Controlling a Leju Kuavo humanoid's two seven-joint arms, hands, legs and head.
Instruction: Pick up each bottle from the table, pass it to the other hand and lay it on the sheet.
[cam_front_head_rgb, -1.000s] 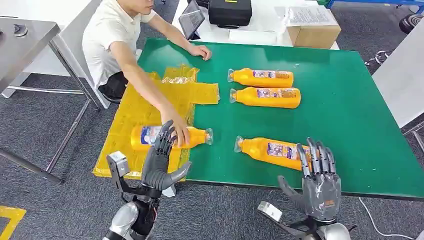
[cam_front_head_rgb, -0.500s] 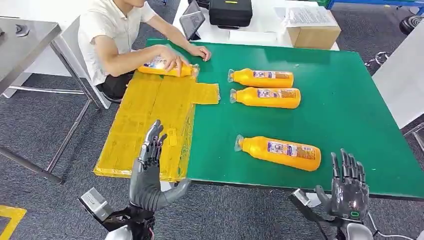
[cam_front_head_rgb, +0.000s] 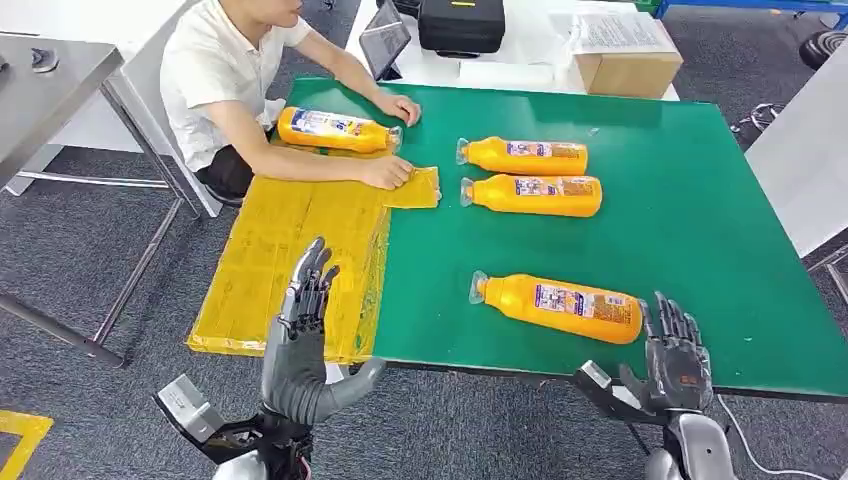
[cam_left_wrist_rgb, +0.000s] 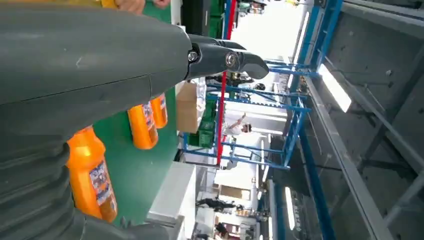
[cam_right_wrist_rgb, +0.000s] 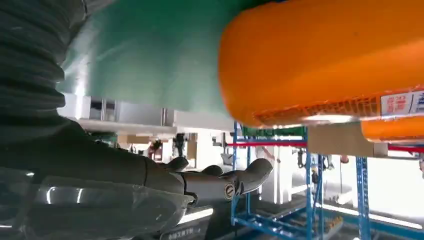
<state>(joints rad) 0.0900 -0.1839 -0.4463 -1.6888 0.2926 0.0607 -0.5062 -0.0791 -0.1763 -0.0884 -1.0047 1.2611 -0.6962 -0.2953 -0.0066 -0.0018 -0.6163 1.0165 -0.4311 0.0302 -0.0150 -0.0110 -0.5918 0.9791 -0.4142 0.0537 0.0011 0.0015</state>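
My gripper is about to lift the nearest bottle, which has a small-print label facing up. I should expect a large logo label hidden underneath.
Three orange bottles lie on the green table: the nearest bottle close to the front edge, two more side by side farther back. A fourth bottle lies at the far end of the yellow sheet, beside a person's arm. My left hand is raised over the sheet's near edge, fingers spread, holding nothing. My right hand is open just off the table's front edge, right of the nearest bottle, which looms large in the right wrist view.
A person sits at the table's far left, one hand pressing on the sheet's corner, the other on the table. A cardboard box, a black case and a tablet stand behind the table.
The person took the bottle from the sheet's near part and laid it at the far end, then moved a hand to the sheet's corner. My left hand drew back a little, and my right moved right and lowered.
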